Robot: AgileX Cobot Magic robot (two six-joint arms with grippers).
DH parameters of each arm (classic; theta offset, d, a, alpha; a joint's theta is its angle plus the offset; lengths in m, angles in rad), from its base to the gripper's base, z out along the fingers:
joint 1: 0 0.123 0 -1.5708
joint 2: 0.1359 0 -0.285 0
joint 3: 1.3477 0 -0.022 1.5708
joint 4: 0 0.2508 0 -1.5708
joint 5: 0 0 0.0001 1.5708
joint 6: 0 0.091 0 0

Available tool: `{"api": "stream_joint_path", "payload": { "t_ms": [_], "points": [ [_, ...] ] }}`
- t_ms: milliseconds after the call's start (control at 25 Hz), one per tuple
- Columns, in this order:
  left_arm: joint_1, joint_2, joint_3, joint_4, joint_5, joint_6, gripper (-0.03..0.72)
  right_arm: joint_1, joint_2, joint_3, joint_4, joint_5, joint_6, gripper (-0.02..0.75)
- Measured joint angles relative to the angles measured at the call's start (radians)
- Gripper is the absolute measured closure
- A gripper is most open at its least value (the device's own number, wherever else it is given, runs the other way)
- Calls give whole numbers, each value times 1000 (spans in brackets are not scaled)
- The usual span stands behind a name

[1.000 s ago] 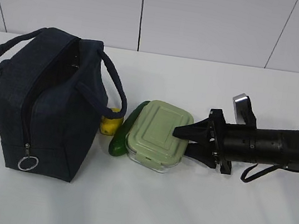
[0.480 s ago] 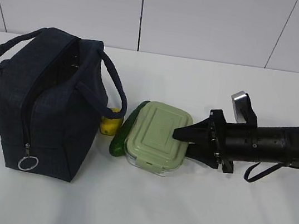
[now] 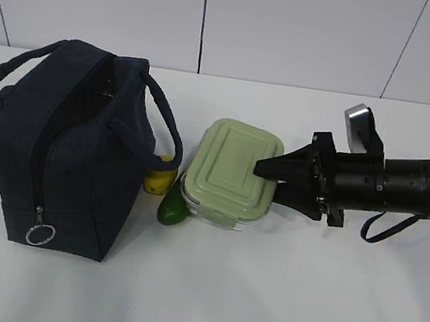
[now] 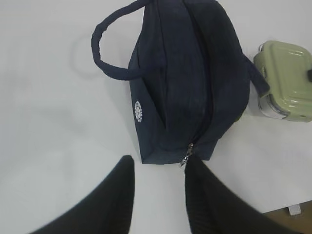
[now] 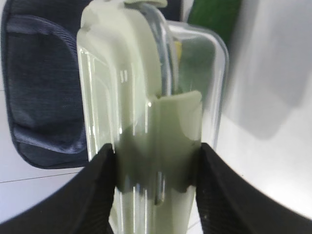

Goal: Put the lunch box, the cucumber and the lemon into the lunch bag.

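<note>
My gripper will pull the lunch bag's fabric edge. The bag's opening (image 3: pixel 75 108) will then open wide far down, because the zipper ring (image 3: pixel 40 234) is low on the lunch bag.
The navy lunch bag (image 3: pixel 63 146) stands at the left with its top unzipped (image 4: pixel 187 73). My right gripper (image 3: pixel 265 181) is shut on the near end of the lunch box (image 3: pixel 231 173), one finger above the sage-green lid and one below the clear base (image 5: pixel 151 122). The box is tilted, its gripped end lifted off the table. The cucumber (image 3: pixel 173 207) lies under the box's left edge, only its end showing. The lemon (image 3: pixel 160 175) peeks out between bag and cucumber. My left gripper (image 4: pixel 158 168) hovers open well above the bag, out of the fixed camera's view, holding nothing.
The white table (image 3: pixel 259 297) stretches in front and to the right of the things. A white wall (image 3: pixel 299 28) rises behind it. In the left wrist view the table's edge (image 4: pixel 287 207) shows at the bottom right.
My right gripper has raised the lunch box nearly straight up, tilting it. The cucumber is now mostly covered by the box. The bag and lemon have not moved.
</note>
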Motion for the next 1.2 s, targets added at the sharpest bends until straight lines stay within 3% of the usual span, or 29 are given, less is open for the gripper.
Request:
{"api": "stream_joint_path", "payload": {
  "t_ms": [280,480,720,1200],
  "points": [
    [0,348,-189,0,26,0,426,0,-51,0,-11,1,38,372],
    [0,570,-323,0,86,0,380,0,-92,0,-17,2,66,372],
    [0,748,-456,-62,140,45,348,0,-132,-4,-23,11,105,372],
    [0,997,-578,-97,159,75,347,5,-149,-126,-34,23,208,372]
  ]
}}
